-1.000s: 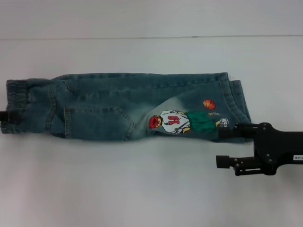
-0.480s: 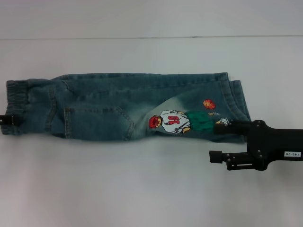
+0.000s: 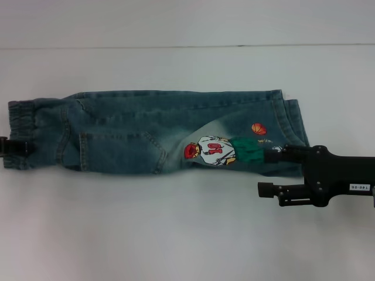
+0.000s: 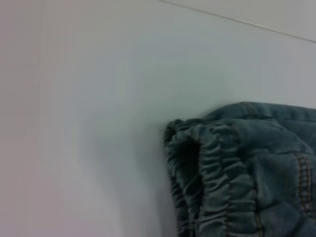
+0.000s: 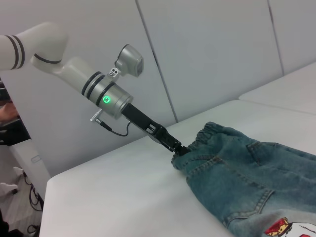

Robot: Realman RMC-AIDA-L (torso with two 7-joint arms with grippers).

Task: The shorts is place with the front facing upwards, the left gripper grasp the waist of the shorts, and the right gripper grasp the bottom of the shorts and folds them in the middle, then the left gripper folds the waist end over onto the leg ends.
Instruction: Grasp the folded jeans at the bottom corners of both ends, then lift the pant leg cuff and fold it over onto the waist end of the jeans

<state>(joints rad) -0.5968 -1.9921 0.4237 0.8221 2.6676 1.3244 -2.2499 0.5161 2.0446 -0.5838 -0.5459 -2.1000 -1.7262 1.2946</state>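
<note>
My right gripper stands by the leg ends, where the waist must land, so it should first move in and steady the jeans' middle while my left gripper lifts the waist over, then move clear before the waist comes down there.
The blue denim jeans lie folded lengthwise across the white table, cartoon print facing up. The gathered waist is at the left and the straight leg hems are at the right. My right gripper stands open at the near right corner of the jeans, one finger over the denim just right of the print and the other over bare table. My left gripper reaches in at the waist's near corner. It also shows in the right wrist view as the left gripper against the waistband. The left wrist view shows the puckered waist and much bare table.
The white table runs on in front of the jeans and behind them to a seam line. In the right wrist view the table's edge drops off beyond the left arm, with wall panels behind.
My right gripper has shifted left and away from me, its far finger now over the denim near the print. My left gripper has pushed further in toward the waist.
</note>
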